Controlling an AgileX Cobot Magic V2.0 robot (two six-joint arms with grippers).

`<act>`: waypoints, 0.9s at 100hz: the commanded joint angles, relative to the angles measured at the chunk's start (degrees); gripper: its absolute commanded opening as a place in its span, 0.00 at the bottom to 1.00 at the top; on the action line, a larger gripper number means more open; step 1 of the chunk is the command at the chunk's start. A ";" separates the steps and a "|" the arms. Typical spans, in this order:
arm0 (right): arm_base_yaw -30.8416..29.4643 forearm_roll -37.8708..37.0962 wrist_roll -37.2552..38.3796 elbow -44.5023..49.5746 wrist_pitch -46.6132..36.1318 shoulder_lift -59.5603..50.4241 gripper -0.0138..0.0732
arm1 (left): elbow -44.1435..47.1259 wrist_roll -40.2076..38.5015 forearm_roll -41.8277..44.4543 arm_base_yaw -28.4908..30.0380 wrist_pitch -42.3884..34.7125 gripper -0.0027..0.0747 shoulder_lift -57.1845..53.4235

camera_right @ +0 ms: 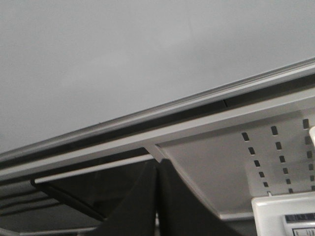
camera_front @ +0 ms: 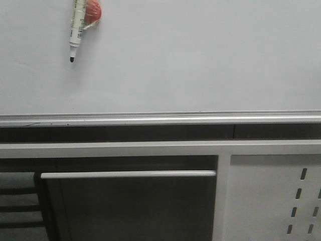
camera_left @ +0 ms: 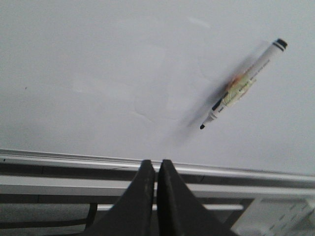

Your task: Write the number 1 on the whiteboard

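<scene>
My left gripper is moving toward the pen's white body (camera_front: 77, 24), and the marker pen hangs black tip (camera_front: 71, 58) down, clear of the bar. The gripper should keep going until the fingers surround the pen's body.
The whiteboard (camera_front: 190, 60) fills the upper part of the front view, with its silver edge rail (camera_front: 160, 118) below. A white marker pen (camera_front: 76, 27) with a black tip hangs on it at the upper left, tip down, beside a red holder (camera_front: 93, 14). The number 1 is out of view. In the left wrist view the marker pen (camera_left: 243, 86) lies slantwise on the whiteboard (camera_left: 98, 73), well away from my left gripper (camera_left: 155, 162), which is shut and empty. My right gripper (camera_right: 160, 161) is shut on nothing, below the whiteboard (camera_right: 123, 59). Neither gripper appears in the front view.
Under the rail runs a white frame bar (camera_front: 150, 148) and a long silver handle bar (camera_front: 128, 174) over a dark opening. A white metal panel with slanted slots (camera_front: 273, 196) stands at the lower right. A white labelled box (camera_right: 285, 216) sits well beyond my right gripper.
</scene>
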 commanded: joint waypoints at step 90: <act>0.10 3.28 -12.68 -14.16 2.82 16.19 0.64 | -21.75 74.11 -62.00 -10.91 3.83 0.46 45.89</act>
